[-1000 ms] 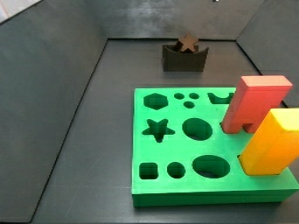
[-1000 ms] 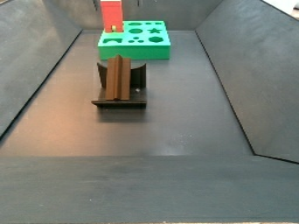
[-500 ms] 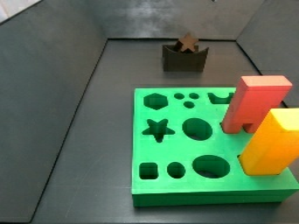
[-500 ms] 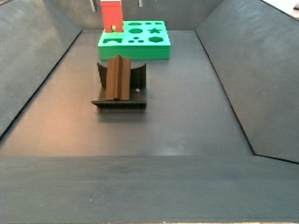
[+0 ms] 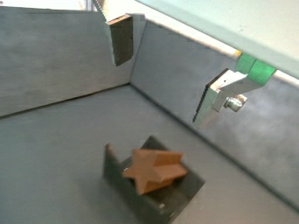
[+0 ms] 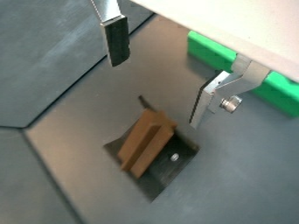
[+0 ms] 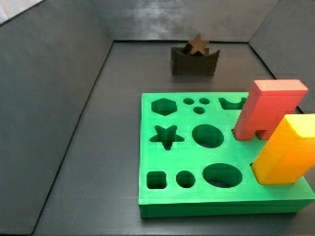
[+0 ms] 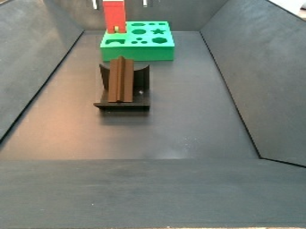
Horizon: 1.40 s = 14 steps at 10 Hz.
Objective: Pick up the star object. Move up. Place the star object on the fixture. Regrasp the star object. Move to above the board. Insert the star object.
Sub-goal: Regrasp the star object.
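Observation:
The fixture's notch (image 7: pixel 194 53) has an open top. The star object (image 7: pixel 197 44) will come out right away when I lift, and the fixture will stay standing.
The star object (image 7: pixel 197 44) is a dark-brown ridged bar lying in the notch of the fixture (image 7: pixel 193 63), away from the green board (image 7: pixel 167 196). From the other side the star object (image 8: pixel 120 80) runs lengthwise over the fixture (image 8: pixel 122 106), in front of the board (image 8: pixel 149 52). In both wrist views my gripper (image 5: pixel 162 87) (image 6: pixel 158 92) hangs open above the star object (image 5: pixel 155 169) (image 6: pixel 146 140), with nothing between its fingers and well clear of the bar. The fixture (image 6: pixel 176 162) shows beneath the bar.
A red block (image 7: pixel 268 109) and a yellow-orange block (image 7: pixel 285 147) stand upright in the board's right side. The red block (image 8: pixel 114 13) also rises at the board's far corner. Dark sloped walls enclose the grey floor. A strip of the board (image 6: pixel 211 52) shows beyond the fingers.

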{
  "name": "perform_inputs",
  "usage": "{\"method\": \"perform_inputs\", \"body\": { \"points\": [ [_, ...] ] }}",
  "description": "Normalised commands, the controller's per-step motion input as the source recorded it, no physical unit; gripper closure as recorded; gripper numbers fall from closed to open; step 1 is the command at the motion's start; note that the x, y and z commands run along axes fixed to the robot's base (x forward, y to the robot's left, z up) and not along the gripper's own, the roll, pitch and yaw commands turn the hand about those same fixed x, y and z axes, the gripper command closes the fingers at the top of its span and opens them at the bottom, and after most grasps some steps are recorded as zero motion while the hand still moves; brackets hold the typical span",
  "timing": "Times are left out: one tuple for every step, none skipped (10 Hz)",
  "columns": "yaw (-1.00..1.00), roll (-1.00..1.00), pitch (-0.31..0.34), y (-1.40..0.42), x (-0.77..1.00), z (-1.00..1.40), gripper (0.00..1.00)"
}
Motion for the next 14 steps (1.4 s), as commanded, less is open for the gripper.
{"method": "perform_inputs", "body": {
  "points": [
    [0.04, 1.0, 0.061, -0.03, 0.06, -0.02, 0.0],
    [0.05, 1.0, 0.075, -0.03, 0.07, -0.02, 0.0],
    [0.06, 1.0, 0.101, -0.03, 0.09, -0.01, 0.0],
    [0.07, 1.0, 0.124, -0.04, 0.1, -0.01, 0.0],
    [0.1, 1.0, 0.158, -0.04, 0.11, -0.02, 0.0],
    [0.12, 1.0, 0.175, -0.04, 0.12, -0.03, 0.0],
    [0.16, 0.97, 0.205, -0.05, 0.11, -0.02, 0.0],
    [0.18, 0.79, 0.186, -0.05, 0.11, -0.02, 0.0],
    [0.21, 0.55, 0.155, -0.05, 0.11, -0.03, 0.0],
    [0.22, 0.37, 0.131, -0.05, 0.11, -0.02, 0.0],
    [0.22, 0.23, 0.087, -0.03, 0.1, -0.01, 0.0],
    [0.22, 0.2, 0.06, -0.04, 0.1, -0.01, 0.0],
    [0.2, 0.17, 0.012, -0.04, 0.09, -0.02, 0.0],
    [0.23, 0.06, 0.007, 0.07, 0.04, -1.0, 0.0]
  ]
}}
